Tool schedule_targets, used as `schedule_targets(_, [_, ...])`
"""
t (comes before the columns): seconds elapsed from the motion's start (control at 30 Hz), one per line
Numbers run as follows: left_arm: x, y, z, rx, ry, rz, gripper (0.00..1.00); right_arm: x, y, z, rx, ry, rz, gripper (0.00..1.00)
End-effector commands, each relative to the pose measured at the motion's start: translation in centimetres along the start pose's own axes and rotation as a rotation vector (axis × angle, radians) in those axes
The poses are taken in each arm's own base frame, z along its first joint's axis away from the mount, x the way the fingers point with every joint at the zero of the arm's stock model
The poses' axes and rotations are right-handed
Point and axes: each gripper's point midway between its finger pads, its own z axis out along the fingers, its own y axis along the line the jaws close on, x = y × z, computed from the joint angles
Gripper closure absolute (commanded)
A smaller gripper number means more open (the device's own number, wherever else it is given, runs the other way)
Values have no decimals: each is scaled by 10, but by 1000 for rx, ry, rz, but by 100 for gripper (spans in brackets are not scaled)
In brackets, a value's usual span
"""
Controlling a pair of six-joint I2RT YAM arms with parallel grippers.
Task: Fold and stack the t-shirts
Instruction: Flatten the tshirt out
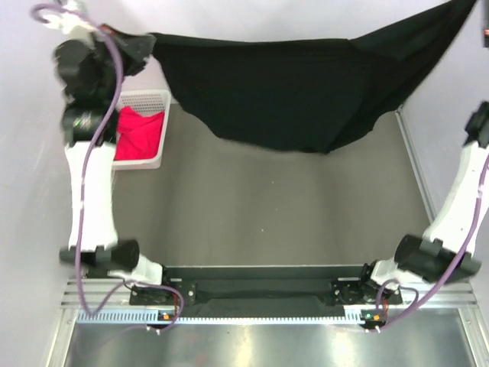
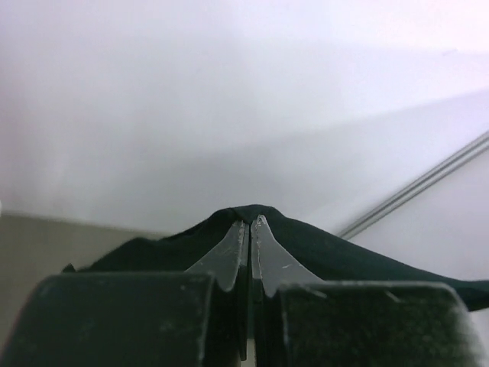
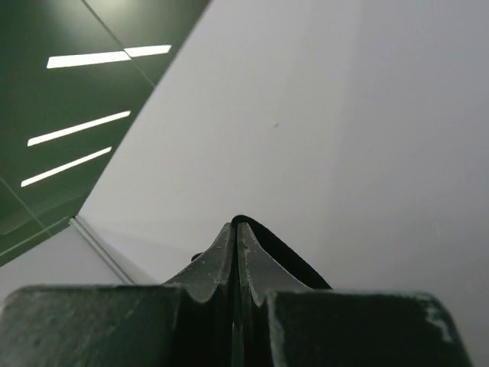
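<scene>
My two grippers have the black t-shirt's lower edge (image 1: 269,145) hanging over the far half of the table, so they should both fling it toward the table's near edge (image 1: 263,265) before they lower it.
The black t-shirt (image 1: 290,84) hangs spread out in the air above the far half of the table, stretched between both arms. My left gripper (image 1: 147,42) at the top left is shut on one corner of it; in the left wrist view black cloth (image 2: 321,248) wraps over the closed fingertips (image 2: 250,223). The right gripper is out of the top view at the upper right; in its wrist view it (image 3: 235,223) is shut on a thin fold of the black cloth (image 3: 286,256). The red-pink t-shirt (image 1: 140,134) lies crumpled in the white basket (image 1: 149,99).
The white lattice basket stands at the far left beside the left arm (image 1: 92,191). The grey table (image 1: 267,214) has a metal rail along its right edge (image 1: 412,164). The right arm (image 1: 462,206) rises along the right side.
</scene>
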Motion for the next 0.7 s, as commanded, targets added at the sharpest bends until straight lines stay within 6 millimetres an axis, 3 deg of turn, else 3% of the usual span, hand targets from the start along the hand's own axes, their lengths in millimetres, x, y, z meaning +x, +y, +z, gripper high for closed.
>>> schedule_targets(0.0, [-86,-74,-85,123,-300,146,100,-52,140,-55,-223,-177,-193,100])
schedule_targets(0.2, [-123,-100,-162,95,-476,225,100,-61,213,-97,-277,-246,-352,100])
schedule_targets(0.33, [-131,-107,-187,100,-539,230,100,-68,254,-116,-328,-306,-420,100])
schedule_targets(0.4, [-128,-102,-182,90,-534,231,100,-73,263,-119,-351,-340,-428,100])
schedule_targets(0.53, [-132,-89,-159,73,-569,217,100,-81,255,-109,-372,-370,-401,100])
schedule_targets(0.63, [-126,-76,-123,81,-551,190,100,-88,239,-93,-375,-380,-405,100])
schedule_targets(0.67, [-125,-71,-104,92,-548,184,100,-92,223,-82,-351,-382,-406,100])
